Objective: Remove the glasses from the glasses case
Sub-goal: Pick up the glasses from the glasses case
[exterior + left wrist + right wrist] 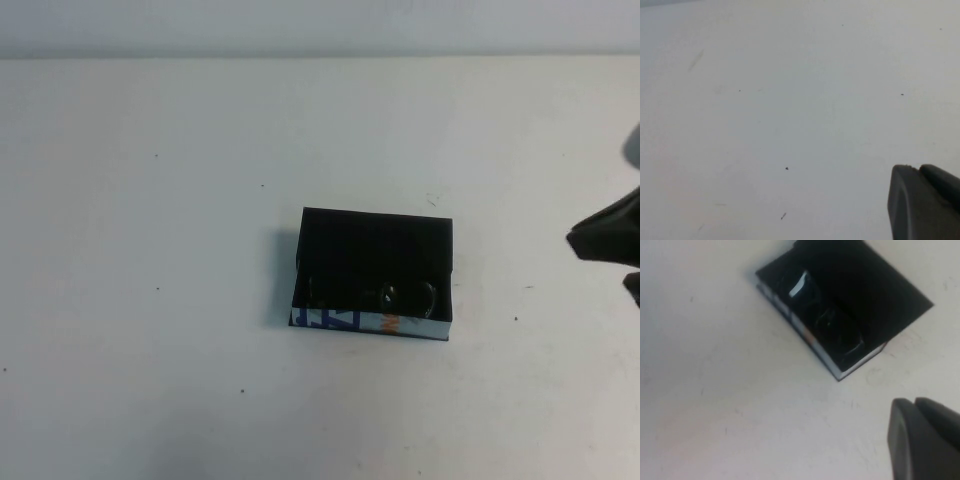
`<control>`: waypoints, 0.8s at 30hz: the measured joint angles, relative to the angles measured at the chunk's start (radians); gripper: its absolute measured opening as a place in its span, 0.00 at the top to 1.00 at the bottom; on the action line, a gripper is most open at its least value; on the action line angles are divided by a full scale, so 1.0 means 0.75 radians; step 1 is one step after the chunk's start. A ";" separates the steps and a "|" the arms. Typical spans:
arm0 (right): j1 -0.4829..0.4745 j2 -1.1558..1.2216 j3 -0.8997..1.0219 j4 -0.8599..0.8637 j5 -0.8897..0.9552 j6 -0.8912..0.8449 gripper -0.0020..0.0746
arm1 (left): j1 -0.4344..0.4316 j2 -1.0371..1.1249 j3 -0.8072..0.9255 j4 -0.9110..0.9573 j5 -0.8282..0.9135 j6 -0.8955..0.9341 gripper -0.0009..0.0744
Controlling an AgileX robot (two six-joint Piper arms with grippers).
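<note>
My right gripper should keep going, since the glasses lie uncovered in the open glasses case (374,288), toward their bridge (824,315) until its fingers close there.
The glasses case (372,240), a shallow open black box with a white near strip bearing blue letters and an orange mark, lies at the table's middle. The dark glasses (385,298) lie inside along its near wall. The right wrist view shows the case (875,285) and the glasses (827,325) in it. My right gripper (585,243) is at the right edge, well right of the case, fingers together and empty; it also shows in the right wrist view (914,402). My left gripper (917,169) is outside the high view, fingers together over bare table.
The white table (160,250) bears only small dark specks. A pale wall runs along the far edge.
</note>
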 joint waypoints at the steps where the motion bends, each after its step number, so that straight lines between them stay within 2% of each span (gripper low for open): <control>1: 0.036 0.076 -0.050 -0.034 0.042 -0.047 1.00 | 0.000 0.000 0.000 0.000 0.000 0.000 0.99; 5: 0.206 0.288 -0.232 -0.232 0.199 -0.129 1.00 | 0.000 0.000 0.000 0.000 0.000 0.000 0.99; 10: 0.379 0.554 -0.445 -0.476 0.283 -0.098 1.00 | 0.000 0.000 0.000 0.000 0.000 0.000 0.99; 14: 0.457 0.753 -0.602 -0.587 0.291 -0.071 1.00 | 0.000 0.000 0.000 0.000 0.000 0.000 0.99; 24: 0.544 1.020 -0.819 -0.614 0.253 0.012 1.00 | 0.000 0.000 0.000 0.000 0.000 0.000 0.99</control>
